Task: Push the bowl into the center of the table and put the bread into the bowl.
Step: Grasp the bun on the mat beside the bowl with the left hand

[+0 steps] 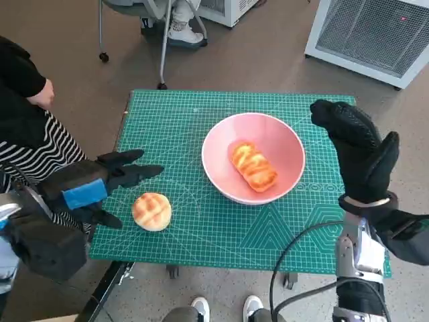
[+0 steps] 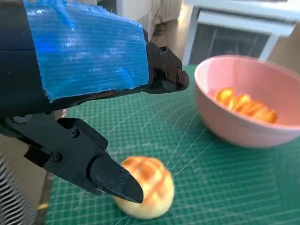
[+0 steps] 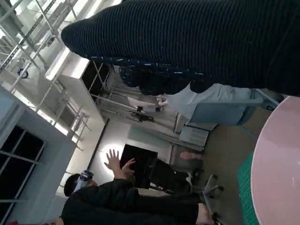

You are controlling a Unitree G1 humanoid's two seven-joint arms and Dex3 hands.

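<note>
The long glazed bread (image 1: 254, 166) lies across the middle of the pink bowl, so I expect the round bun (image 1: 152, 212) to rest against that bread when the robot puts the bun in.
A pink bowl (image 1: 253, 157) sits near the middle of the green cutting mat (image 1: 174, 121), with a long glazed bread (image 1: 254, 166) lying inside it. A round bun (image 1: 151, 211) lies on the mat near the front left. My left hand (image 1: 100, 182) hovers just left of the bun, fingers spread and holding nothing; in the left wrist view its lower fingertip overlaps the bun's upper-left edge (image 2: 145, 187), with the bowl (image 2: 248, 101) beyond. My right hand (image 1: 358, 151) is raised upright beside the bowl's right rim, fingers extended, not touching it.
A person in a black top and striped bottoms (image 1: 30, 144) sits close at the table's left edge. A chair base (image 1: 161, 33) and a white grilled appliance (image 1: 375, 33) stand beyond the far side. Shoes (image 1: 224, 307) show below the front edge. Another person (image 3: 112, 201) appears in the right wrist view.
</note>
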